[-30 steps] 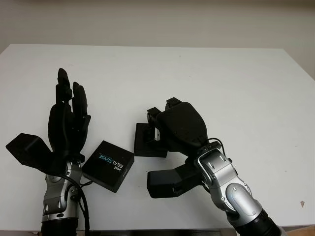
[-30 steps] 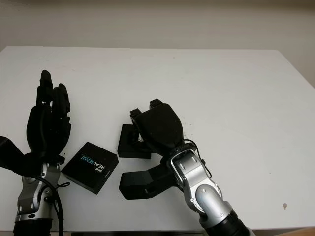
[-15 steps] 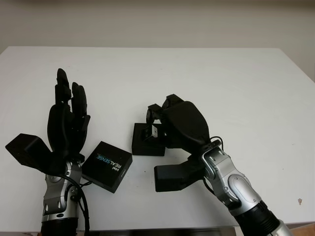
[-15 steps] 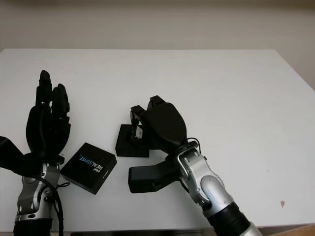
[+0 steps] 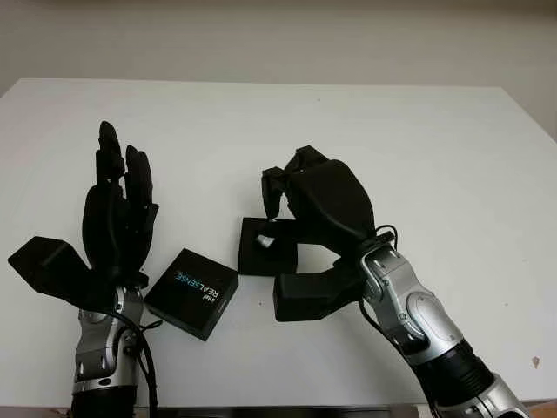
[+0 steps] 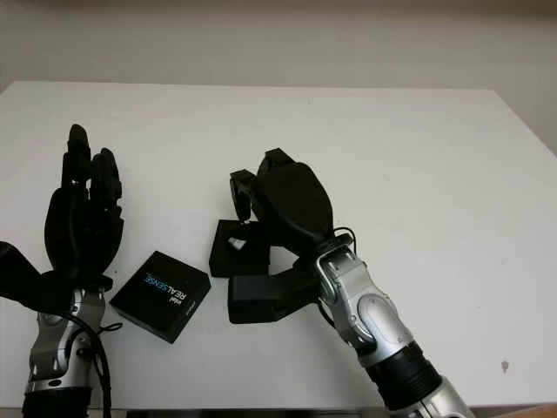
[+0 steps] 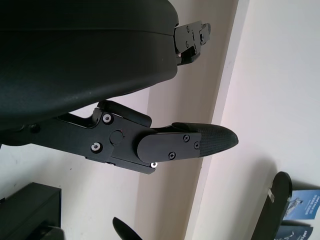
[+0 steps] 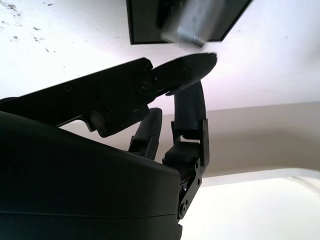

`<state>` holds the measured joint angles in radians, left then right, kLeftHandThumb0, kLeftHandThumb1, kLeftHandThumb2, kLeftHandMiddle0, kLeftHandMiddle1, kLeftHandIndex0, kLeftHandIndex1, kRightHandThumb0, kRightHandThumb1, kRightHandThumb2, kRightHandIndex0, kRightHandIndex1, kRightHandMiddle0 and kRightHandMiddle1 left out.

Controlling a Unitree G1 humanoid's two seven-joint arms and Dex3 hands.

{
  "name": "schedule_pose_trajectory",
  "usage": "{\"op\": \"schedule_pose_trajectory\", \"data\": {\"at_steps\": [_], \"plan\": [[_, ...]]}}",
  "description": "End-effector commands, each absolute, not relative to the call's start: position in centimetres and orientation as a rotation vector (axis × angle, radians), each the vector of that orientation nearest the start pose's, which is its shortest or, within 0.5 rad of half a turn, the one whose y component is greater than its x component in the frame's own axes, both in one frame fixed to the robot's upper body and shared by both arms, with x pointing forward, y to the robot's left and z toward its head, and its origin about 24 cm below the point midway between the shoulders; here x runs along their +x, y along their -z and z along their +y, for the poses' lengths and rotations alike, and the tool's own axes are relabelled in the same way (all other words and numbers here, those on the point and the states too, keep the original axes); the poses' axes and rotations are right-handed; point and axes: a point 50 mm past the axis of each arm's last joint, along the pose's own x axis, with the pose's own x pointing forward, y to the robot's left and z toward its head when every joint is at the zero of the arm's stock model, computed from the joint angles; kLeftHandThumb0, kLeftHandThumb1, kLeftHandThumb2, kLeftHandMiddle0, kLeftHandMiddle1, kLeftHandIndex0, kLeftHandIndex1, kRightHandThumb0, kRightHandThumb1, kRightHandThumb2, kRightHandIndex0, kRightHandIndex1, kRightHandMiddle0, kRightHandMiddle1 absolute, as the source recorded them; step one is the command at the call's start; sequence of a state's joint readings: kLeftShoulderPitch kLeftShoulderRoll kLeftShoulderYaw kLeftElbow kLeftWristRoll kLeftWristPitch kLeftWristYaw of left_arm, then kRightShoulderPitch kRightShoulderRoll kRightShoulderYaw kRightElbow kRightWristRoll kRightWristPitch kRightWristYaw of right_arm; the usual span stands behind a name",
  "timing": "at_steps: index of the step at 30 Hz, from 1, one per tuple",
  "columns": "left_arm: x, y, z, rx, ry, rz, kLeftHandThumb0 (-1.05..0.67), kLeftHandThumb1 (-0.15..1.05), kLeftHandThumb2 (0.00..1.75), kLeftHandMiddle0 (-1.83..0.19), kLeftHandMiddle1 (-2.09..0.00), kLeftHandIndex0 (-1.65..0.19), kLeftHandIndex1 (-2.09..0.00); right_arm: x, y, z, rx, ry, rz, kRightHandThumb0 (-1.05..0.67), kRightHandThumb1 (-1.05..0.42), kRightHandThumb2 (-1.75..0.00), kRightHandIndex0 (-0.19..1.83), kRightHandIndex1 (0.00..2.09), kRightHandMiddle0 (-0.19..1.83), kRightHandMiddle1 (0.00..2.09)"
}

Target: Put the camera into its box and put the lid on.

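The small silver camera (image 5: 265, 240) rests at an angle across the black box base (image 5: 267, 259), so I expect the camera to sink nearly flush once I straighten and lower it.
The black box base (image 5: 254, 254) sits mid-table with the small silver camera (image 5: 264, 239) lying inside it. My right hand (image 5: 277, 202) hovers just above and behind the box, its fingers curled and off the camera. In the right wrist view the camera (image 8: 186, 24) lies in the box (image 8: 145, 22) just past my fingertips (image 8: 202, 61). The black lid (image 5: 191, 292), printed REALSENSE, lies flat to the left of the box. My left hand (image 5: 120, 165) stands raised and open at the left, beside the lid and not touching it.
The white table (image 5: 409, 148) stretches wide behind and to the right of the box. Its front edge runs close below the lid and my forearms. A beige wall rises behind the far edge.
My right hand held the camera over the box; now the camera lies in the box and the fingers have lifted off it. The left hand has stayed put.
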<state>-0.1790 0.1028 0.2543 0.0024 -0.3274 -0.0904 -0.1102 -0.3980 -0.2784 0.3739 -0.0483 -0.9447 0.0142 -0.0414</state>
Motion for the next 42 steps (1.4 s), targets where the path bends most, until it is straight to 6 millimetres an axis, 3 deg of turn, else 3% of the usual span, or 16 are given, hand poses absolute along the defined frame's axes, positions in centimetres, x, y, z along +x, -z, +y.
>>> {"op": "schedule_pose_trajectory", "data": {"at_steps": [1,7,13,16,20,23,29,36,38,40,42], "plan": [[27.7,-10.7,21.6,-0.206,-0.081,-0.332,-0.67,1.05,0.41,0.19,0.00,0.19,0.00,29.6,-15.1,-8.5,-1.187,-0.163,-0.604,-0.29,-0.91,-0.06,0.28,1.11,0.57,1.51],[27.8,-10.7,21.6,-0.210,-0.084,-0.331,-0.67,1.05,0.41,0.19,0.00,0.19,0.00,29.5,-15.9,-8.8,-1.141,-0.178,-0.587,-0.33,-0.92,-0.06,0.26,1.11,0.55,1.49],[27.8,-10.7,21.5,-0.208,-0.084,-0.333,-0.67,1.05,0.40,0.19,0.00,0.19,0.00,29.5,-16.5,-9.2,-1.143,-0.165,-0.584,-0.42,-0.92,-0.05,0.21,1.15,0.50,1.35],[27.8,-10.8,21.5,-0.210,-0.084,-0.332,-0.67,1.05,0.41,0.19,0.00,0.19,0.00,29.6,-16.9,-9.7,-1.193,-0.183,-0.554,-0.55,-0.93,-0.05,0.13,1.01,0.39,1.00],[27.8,-10.7,21.5,-0.211,-0.080,-0.334,-0.67,1.05,0.40,0.19,0.00,0.19,0.00,29.4,-17.3,-9.9,-1.271,-0.222,-0.510,-0.62,-0.92,-0.05,0.23,0.59,0.45,0.49],[27.9,-10.8,21.4,-0.210,-0.081,-0.333,-0.67,1.05,0.41,0.19,0.00,0.19,0.00,29.2,-17.2,-9.7,-1.304,-0.243,-0.486,-0.67,-0.89,-0.05,0.26,0.49,0.45,0.38],[27.8,-10.8,21.4,-0.208,-0.081,-0.333,-0.67,1.05,0.41,0.19,0.00,0.19,0.00,29.3,-16.1,-8.9,-1.386,-0.250,-0.419,-0.76,-0.88,-0.05,0.25,0.46,0.45,0.37],[27.8,-10.7,21.4,-0.211,-0.079,-0.333,-0.67,1.05,0.42,0.19,0.00,0.19,0.00,29.4,-15.1,-8.4,-1.423,-0.274,-0.364,-0.73,-0.89,-0.05,0.25,0.45,0.45,0.41],[27.8,-10.7,21.4,-0.213,-0.077,-0.332,-0.67,1.05,0.42,0.19,0.00,0.19,0.00,29.3,-14.8,-8.3,-1.419,-0.278,-0.357,-0.73,-0.89,-0.05,0.25,0.45,0.41,0.50],[27.7,-10.7,21.4,-0.216,-0.080,-0.331,-0.67,1.05,0.42,0.19,0.00,0.19,0.00,29.3,-14.5,-8.1,-1.419,-0.281,-0.355,-0.72,-0.88,-0.05,0.25,0.48,0.33,0.77],[27.7,-10.7,21.4,-0.213,-0.081,-0.331,-0.67,1.05,0.41,0.19,0.00,0.19,0.00,29.4,-14.3,-8.0,-1.423,-0.283,-0.349,-0.71,-0.88,-0.05,0.25,0.49,0.29,0.89]]}}
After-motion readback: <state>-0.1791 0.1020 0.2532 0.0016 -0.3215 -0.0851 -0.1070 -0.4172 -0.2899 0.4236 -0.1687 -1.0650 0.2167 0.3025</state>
